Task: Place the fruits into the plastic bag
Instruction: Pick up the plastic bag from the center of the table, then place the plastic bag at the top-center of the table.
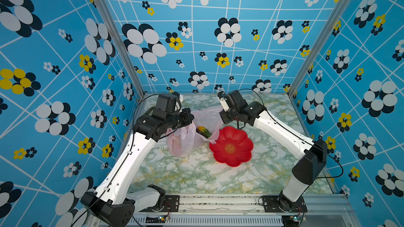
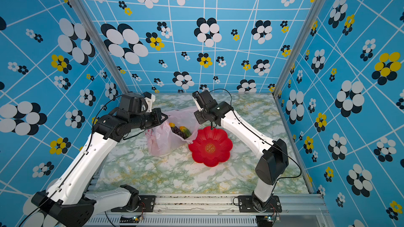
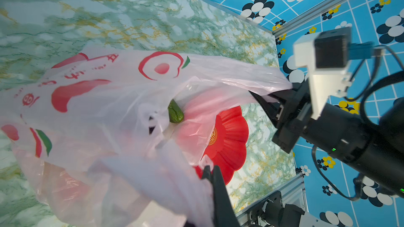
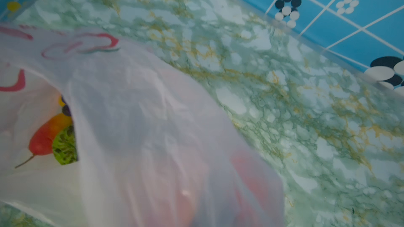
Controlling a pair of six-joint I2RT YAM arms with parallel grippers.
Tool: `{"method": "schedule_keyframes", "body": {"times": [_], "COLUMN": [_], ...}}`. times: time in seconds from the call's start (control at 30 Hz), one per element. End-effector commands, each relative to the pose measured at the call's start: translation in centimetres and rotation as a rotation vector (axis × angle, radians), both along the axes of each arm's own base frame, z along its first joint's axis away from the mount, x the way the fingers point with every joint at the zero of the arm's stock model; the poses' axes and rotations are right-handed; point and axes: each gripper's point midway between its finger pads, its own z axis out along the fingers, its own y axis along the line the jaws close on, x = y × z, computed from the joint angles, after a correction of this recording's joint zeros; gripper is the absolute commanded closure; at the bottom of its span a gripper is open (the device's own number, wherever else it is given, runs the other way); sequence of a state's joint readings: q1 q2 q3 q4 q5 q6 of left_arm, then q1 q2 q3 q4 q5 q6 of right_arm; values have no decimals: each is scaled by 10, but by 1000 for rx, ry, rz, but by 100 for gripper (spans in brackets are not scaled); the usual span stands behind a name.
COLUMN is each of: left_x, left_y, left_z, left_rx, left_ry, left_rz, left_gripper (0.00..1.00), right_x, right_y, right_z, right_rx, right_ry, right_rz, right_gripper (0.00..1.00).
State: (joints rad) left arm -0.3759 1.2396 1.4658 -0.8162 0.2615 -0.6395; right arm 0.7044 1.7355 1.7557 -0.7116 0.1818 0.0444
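Observation:
My right gripper should raise the bag's far rim (image 1: 216,113) together with my left gripper until the bag stands upright, because the plastic bag's opening (image 1: 207,134) droops toward the red dish.
The pale-pink plastic bag (image 1: 183,144) (image 2: 159,143) stands on the marble table between both arms, its mouth held apart. My left gripper (image 3: 209,168) is shut on the bag's near rim. My right gripper (image 3: 256,94) is shut on the right-hand rim; in the right wrist view the bag (image 4: 142,127) covers its jaws. The fruits lie inside: a green one (image 3: 175,113), a red-orange mango-like one (image 4: 47,134), a green one (image 4: 64,147), dark purple grapes (image 2: 178,132) and a yellow one (image 2: 172,125).
A red flower-shaped dish (image 1: 231,147) (image 2: 211,148) lies with nothing in it to the right of the bag, touching its rim. Patterned blue walls close in the table at the back and both sides. A metal rail (image 1: 218,201) runs along the front.

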Motion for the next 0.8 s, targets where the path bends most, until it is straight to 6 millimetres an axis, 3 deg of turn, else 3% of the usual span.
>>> {"method": "schedule_keyframes", "body": {"times": [0.0, 0.17, 0.3, 0.47, 0.77], "left_x": [28, 72, 93, 116, 140], "left_y": [5, 0, -4, -8, -24], "left_z": [34, 81, 103, 97, 74], "left_rx": [-31, -92, -101, -147, -224], "left_ry": [-82, -171, -221, -198, -121], "left_rz": [34, 37, 27, 22, -10], "left_gripper": [98, 99, 99, 99, 100], "right_x": [25, 48, 59, 67, 64], "right_y": [-1, -5, -12, -25, -53], "right_z": [67, 131, 168, 174, 162], "right_rx": [146, 318, 417, 475, 525], "right_ry": [-137, -190, -236, -217, -201], "right_rz": [-66, -90, -103, -125, -196], "right_gripper": [100, 100, 100, 100, 100]}}
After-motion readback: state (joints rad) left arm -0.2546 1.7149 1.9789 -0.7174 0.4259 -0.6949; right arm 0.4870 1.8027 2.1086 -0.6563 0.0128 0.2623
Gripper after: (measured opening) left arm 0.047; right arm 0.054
